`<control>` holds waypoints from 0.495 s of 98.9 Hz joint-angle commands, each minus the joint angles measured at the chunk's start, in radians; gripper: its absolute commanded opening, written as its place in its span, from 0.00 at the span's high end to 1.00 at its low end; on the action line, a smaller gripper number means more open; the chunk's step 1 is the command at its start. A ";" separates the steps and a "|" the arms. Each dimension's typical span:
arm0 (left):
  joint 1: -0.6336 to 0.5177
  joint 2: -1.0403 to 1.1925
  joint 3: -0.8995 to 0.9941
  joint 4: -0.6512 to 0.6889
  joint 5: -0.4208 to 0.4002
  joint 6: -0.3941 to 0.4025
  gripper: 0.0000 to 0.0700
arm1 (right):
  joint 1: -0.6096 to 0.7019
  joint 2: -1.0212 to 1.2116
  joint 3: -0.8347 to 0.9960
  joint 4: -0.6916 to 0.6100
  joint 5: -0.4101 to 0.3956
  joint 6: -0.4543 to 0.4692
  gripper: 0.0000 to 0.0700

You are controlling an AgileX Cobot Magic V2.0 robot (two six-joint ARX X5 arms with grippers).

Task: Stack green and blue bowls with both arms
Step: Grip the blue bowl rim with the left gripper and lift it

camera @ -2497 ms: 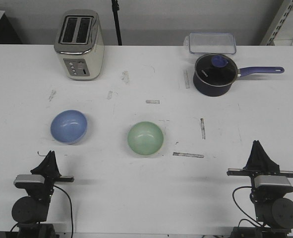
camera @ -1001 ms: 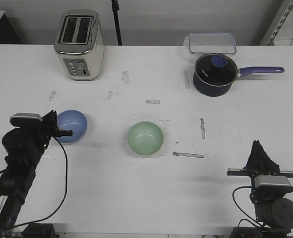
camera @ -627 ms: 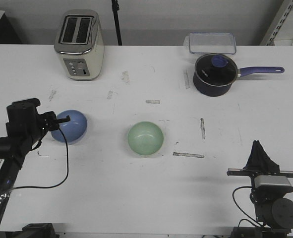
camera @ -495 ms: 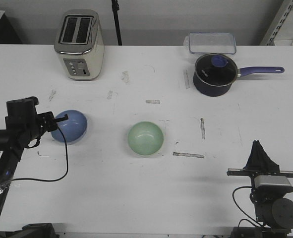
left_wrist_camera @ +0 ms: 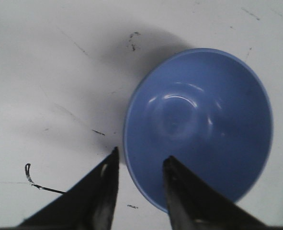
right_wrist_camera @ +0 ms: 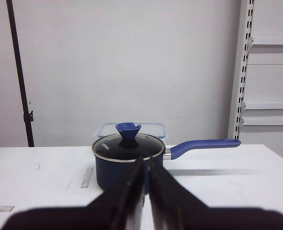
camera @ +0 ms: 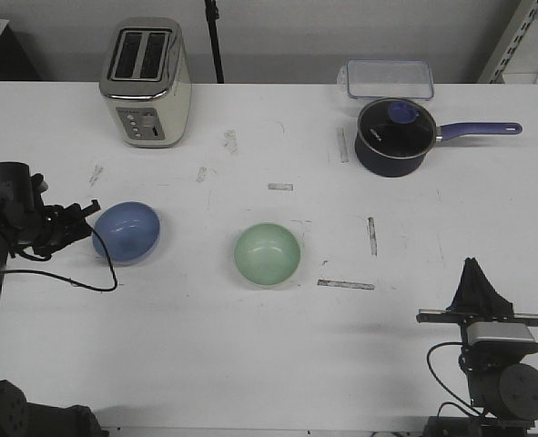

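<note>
The blue bowl and the empty green bowl have rims that look equally wide. The blue bowl should fit inside the green bowl and hide it when I lower it in.
The light blue bowl sits on the left of the white table. The pale green bowl sits near the middle, apart from it. My left gripper is open at the blue bowl's left rim. In the left wrist view the gripper straddles the rim of the blue bowl, with one finger over the table outside and the other over the bowl's inside. My right gripper is shut and empty at the front right; its closed tips also show in the right wrist view.
A toaster stands at the back left. A dark navy saucepan with a purple handle and a clear lidded box stand at the back right; the saucepan faces my right gripper. Tape marks dot the table.
My left arm has risen from the front left and reached the blue bowl, its base swinging out left. Its open fingers now straddle the bowl's rim. The right arm has not moved.
</note>
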 commanded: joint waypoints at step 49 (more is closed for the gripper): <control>-0.007 0.201 0.018 0.047 0.010 0.032 0.31 | 0.000 -0.003 0.005 0.009 0.000 0.011 0.98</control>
